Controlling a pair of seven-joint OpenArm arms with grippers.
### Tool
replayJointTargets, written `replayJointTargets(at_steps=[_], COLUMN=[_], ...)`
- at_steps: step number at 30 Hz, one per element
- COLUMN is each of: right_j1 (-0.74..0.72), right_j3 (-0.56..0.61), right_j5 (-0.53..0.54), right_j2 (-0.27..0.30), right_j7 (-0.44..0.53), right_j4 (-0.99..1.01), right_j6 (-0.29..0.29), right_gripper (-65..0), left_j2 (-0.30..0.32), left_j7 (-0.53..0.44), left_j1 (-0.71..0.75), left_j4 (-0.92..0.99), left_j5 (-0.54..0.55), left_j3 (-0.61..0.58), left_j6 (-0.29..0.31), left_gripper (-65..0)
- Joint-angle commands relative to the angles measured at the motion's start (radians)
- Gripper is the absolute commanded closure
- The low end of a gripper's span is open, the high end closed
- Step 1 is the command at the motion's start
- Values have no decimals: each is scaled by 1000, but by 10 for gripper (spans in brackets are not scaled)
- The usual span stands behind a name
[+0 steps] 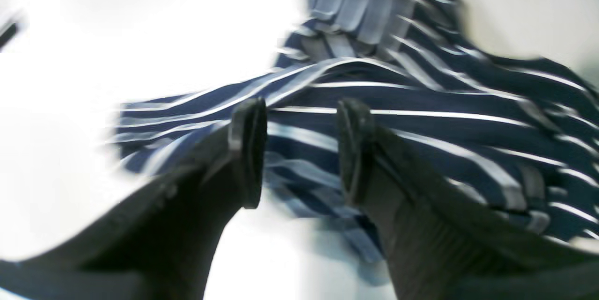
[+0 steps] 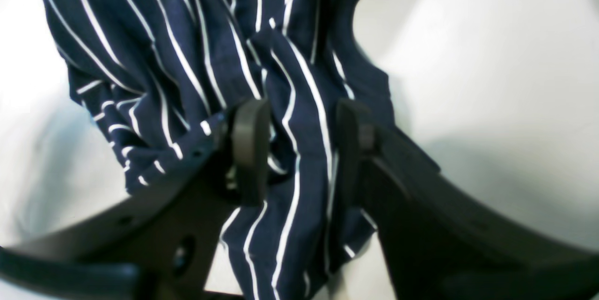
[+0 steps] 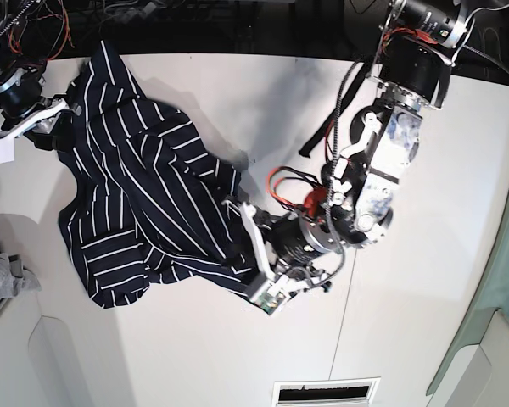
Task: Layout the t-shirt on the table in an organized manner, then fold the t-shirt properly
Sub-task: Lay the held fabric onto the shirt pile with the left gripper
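The dark navy t-shirt is lying in overlapping folds (image 3: 150,248). So its near side will pull out wide when I pull, while the t-shirt's far flap (image 3: 187,140) stays behind.
The dark navy t-shirt (image 3: 144,195) with thin white stripes lies rumpled on the left half of the white table (image 3: 195,348). My right gripper (image 3: 59,127) is at the shirt's far left edge. In the right wrist view the fingers stand apart with the shirt (image 2: 299,103) beyond them, so my right gripper (image 2: 302,150) is open. My left gripper (image 3: 253,254) is at the shirt's near right edge. In the blurred left wrist view my left gripper (image 1: 302,150) is open, with the striped shirt (image 1: 421,117) beyond it.
A small grey cloth (image 3: 0,280) lies at the left edge of the table. A thin dark seam (image 3: 343,322) runs across the tabletop. A white vent plate (image 3: 327,392) sits at the near edge. A teal strip (image 3: 492,322) borders the right side.
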State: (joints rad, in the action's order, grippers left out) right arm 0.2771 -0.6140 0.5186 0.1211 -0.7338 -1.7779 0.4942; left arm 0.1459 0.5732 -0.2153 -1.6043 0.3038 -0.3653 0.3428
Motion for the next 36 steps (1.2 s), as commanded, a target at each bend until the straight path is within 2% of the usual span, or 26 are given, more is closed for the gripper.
replayJointTargets(at_steps=[1,6,11,18,25,32,33,34,36], right_j1=[-2,-3,-48,-133,-147,-150,-150,-150,-150], right_j3=[-3,13,72,115,135,171,175,178,178], right_j5=[17,19,19,64,48,50,48,42,11], right_j2=[11,11,11,-2,-72,-75,-75,-75,-75], right_j7=[26,62,101,63,48,49,49,49,64], right_j4=[-15,18,163,188,195,195,195,195,195], right_j6=[7,6,8,20,34,37,37,37,29], right_gripper=[-229,-246,-446,-447,-447,-447,-447,-447,-447], left_j2=[4,38,36,-23,-80,-134,-134,-134,-134], left_j7=[-22,-15,-37,-68,-133,-166,-166,-166,-166], left_j1=[-20,10,67,102,96,90,90,90,90], left_j4=[-16,-14,-12,2,172,232,232,232,232], left_j5=[38,83,89,89,88,89,88,88,83], left_j3=[14,11,-26,-42,-42,-42,-42,-42,-42], left_j6=[-5,-6,-6,-6,10,13,13,13,13], left_gripper=[-271,-271,-271,-272,-272,-271,-263,-223,-74])
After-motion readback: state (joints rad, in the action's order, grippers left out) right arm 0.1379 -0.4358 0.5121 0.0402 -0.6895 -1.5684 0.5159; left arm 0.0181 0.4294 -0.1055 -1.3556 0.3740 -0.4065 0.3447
